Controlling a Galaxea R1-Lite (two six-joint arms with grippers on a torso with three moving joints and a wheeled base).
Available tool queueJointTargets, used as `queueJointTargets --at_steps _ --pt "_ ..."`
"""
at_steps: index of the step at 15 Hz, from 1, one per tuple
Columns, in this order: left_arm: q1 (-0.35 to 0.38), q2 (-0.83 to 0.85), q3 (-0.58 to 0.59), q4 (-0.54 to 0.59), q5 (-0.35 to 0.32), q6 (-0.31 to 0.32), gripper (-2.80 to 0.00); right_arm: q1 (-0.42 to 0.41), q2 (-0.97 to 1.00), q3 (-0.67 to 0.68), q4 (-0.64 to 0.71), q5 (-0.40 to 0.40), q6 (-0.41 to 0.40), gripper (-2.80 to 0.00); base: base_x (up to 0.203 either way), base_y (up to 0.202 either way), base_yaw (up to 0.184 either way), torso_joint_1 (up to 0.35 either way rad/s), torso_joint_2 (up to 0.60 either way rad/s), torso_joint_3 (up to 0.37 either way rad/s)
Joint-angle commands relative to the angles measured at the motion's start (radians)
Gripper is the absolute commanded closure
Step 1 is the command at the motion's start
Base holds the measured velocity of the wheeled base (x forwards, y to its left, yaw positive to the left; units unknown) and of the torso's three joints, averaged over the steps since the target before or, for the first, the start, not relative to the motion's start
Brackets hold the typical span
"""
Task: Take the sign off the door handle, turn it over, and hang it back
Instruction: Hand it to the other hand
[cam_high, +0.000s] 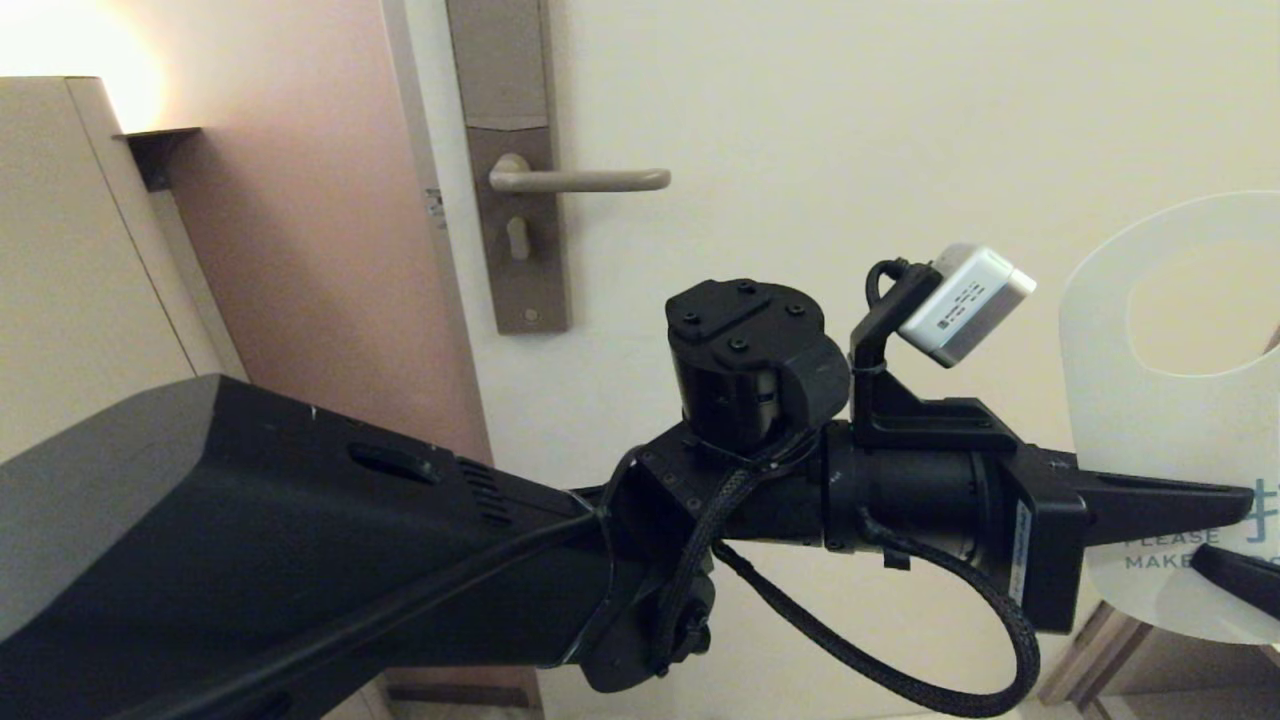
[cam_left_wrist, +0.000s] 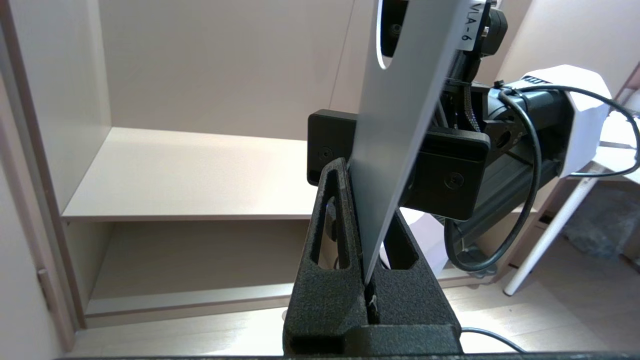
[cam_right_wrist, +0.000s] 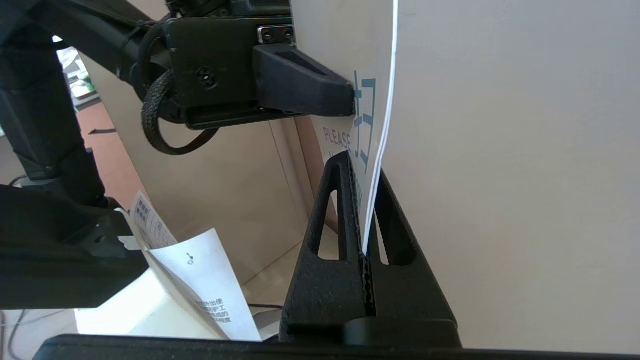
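Note:
My left gripper should open and back away toward the cabinet (cam_high: 102, 258) before my right gripper hangs the sign, as both grippers are shut on the sign's lower part (cam_high: 1146, 588).
The sign (cam_high: 1120, 400) is off the door handle (cam_high: 580, 180) and hangs in the air at the far right, its white "PLEASE MAKE UP" face towards me and its hole at the top. My left arm reaches across in front of the door, and my left gripper (cam_high: 1235, 497) is shut on the sign's lower part. My right gripper (cam_high: 1240, 575) pinches the sign just below it. In the left wrist view the card (cam_left_wrist: 400, 125) stands clamped between the left gripper (cam_left_wrist: 367, 190). In the right wrist view the sign (cam_right_wrist: 340, 50) sits between the shut right gripper (cam_right_wrist: 364, 167), with the left gripper (cam_right_wrist: 350, 97) just beyond.
The handle sits on a tall grey-brown plate (cam_high: 515, 290) with a keyhole, at the door's left edge. A beige cabinet (cam_high: 60, 250) stands far left. Open shelves (cam_left_wrist: 200, 170) and a white table leg (cam_left_wrist: 550, 235) lie beyond the left gripper. A printed leaflet (cam_right_wrist: 200, 280) lies below.

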Motion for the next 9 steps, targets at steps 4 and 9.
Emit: queueJointTargets --at_steps 4,9 --pt "0.000 -0.002 0.002 -0.006 -0.006 -0.003 0.00 0.000 0.003 -0.003 -0.002 0.002 0.001 0.00 0.000 0.000 0.000 0.000 0.00 0.000" --pt "0.000 -0.002 0.006 -0.006 -0.006 -0.003 0.00 0.000 0.005 -0.003 -0.002 0.002 0.001 0.00 0.000 0.000 0.000 0.000 0.00 0.000"
